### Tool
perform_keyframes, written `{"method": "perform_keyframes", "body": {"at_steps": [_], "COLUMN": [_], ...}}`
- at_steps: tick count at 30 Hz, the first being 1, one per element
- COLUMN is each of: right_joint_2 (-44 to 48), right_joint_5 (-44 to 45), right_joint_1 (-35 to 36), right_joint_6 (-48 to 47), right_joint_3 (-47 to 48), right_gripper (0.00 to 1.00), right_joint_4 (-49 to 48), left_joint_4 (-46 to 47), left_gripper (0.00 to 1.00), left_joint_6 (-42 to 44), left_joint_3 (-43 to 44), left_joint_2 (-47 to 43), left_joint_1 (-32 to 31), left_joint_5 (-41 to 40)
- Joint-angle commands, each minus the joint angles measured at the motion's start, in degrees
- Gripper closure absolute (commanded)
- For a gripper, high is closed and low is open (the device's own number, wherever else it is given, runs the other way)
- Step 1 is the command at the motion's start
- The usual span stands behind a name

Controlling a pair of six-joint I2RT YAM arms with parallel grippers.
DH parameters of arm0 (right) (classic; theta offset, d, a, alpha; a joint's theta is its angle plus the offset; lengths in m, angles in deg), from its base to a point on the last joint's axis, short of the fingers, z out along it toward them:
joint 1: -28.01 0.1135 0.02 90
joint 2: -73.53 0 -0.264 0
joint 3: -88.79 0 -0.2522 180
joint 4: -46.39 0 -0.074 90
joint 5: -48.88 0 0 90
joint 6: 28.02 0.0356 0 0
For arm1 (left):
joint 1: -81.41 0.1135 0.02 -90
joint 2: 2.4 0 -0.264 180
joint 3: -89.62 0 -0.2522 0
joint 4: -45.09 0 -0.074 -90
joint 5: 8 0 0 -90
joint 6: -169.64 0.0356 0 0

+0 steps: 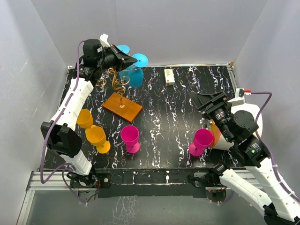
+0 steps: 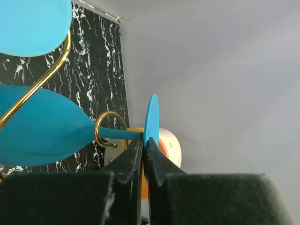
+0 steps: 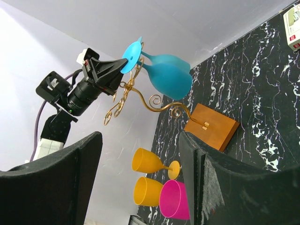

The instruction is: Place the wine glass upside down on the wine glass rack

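Observation:
I keep easing the glass's foot onto the loop with my left gripper and then let go, because the blue glass's stem [image 2: 116,134] is in the gold loop [image 2: 108,114] and the glass's bowl is below.
The wine glass rack [image 1: 116,80] is a gold wire tree on an orange-brown base [image 1: 123,107] at the back left. My left gripper [image 1: 131,58] is shut on the foot disc of a blue wine glass [image 1: 140,60] that hangs upside down. In the left wrist view my gripper [image 2: 144,145] pinches the foot [image 2: 151,117], the stem lies in a gold loop [image 2: 109,129], and the bowl [image 2: 42,126] hangs left. A second blue glass [image 2: 33,23] hangs beside it. My right gripper [image 1: 210,100] is open and empty at the right, far from the rack [image 3: 140,96].
Two orange glasses [image 1: 85,118] [image 1: 97,137] stand at the left, with a magenta glass [image 1: 130,136] near the front middle. Another magenta glass [image 1: 202,139] stands by my right arm, next to a white and orange object [image 1: 220,138]. A small white box [image 1: 169,76] lies at the back.

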Motion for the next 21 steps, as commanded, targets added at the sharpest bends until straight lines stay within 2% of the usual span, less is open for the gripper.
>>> {"method": "perform_keyframes", "body": {"at_steps": [1, 9, 16, 21], "right_joint_2": [0.82, 0.99, 0.99, 0.99], "right_joint_5": [1.11, 1.28, 1.17, 1.1], "right_joint_1": [-0.13, -0.13, -0.15, -0.12], "right_joint_6": [-0.35, -0.37, -0.28, -0.17], "right_joint_3": [1.9, 2.01, 2.03, 1.93], "right_gripper": [0.36, 0.36, 0.36, 0.36], "right_joint_4": [-0.54, -0.22, -0.24, -0.04], "left_joint_4": [-2.12, -5.02, -5.29, -8.35], "left_gripper": [1.0, 1.0, 1.0, 0.95], "left_joint_6": [1.51, 3.95, 5.57, 8.48], "left_joint_3": [2.61, 2.89, 1.94, 2.93], "left_joint_2": [-1.15, -2.33, -3.58, -3.8], "left_joint_1": [-0.19, -0.05, -0.01, 0.01], "left_joint_5": [-2.78, -8.22, -9.53, -11.65]}}
